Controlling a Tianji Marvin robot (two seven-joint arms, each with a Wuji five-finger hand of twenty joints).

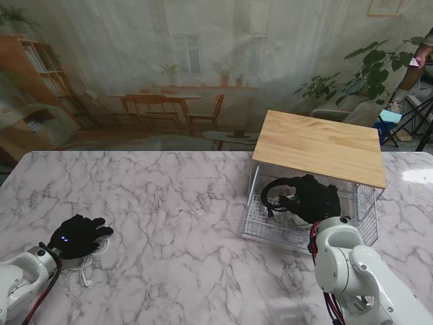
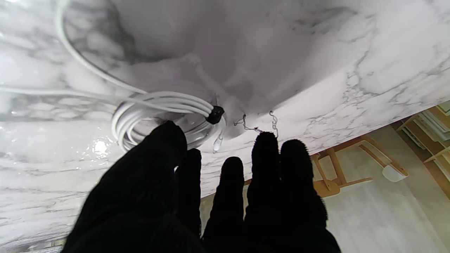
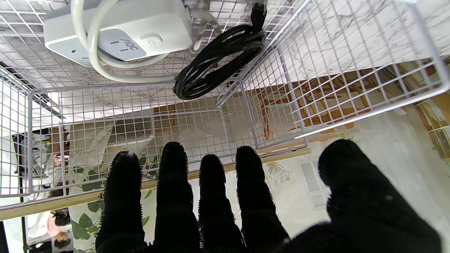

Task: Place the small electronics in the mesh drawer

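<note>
The coiled white cable (image 1: 103, 247) has a loose end (image 1: 86, 277) trailing from it. I expect the coiled cable to stay round and that end to dangle when I carry the cable to the mesh drawer.
A coiled white cable (image 2: 165, 105), bound by a black tie (image 2: 215, 114), lies on the marble table at the left. My left hand (image 1: 78, 235) hovers just over the coil, its gloved fingers (image 2: 260, 165) spread and holding nothing; part of the white cable (image 1: 86, 272) peeks out nearer to me. On the right, the mesh drawer (image 1: 270, 233) stands pulled out. My right hand (image 1: 311, 198) reaches inside it, open, with straight fingers (image 3: 207, 189). A white power strip (image 3: 116, 31) with its cord and a black cable coil (image 3: 218, 59) lie on the drawer floor. The black cable coil (image 1: 270, 193) shows beside my hand.
A wooden top (image 1: 318, 145) covers the drawer's frame and overhangs its rear half. The drawer's wire walls (image 3: 316, 70) surround my right hand. A marble table (image 1: 183, 217) stretches between the two hands. A person stands far right beyond the table.
</note>
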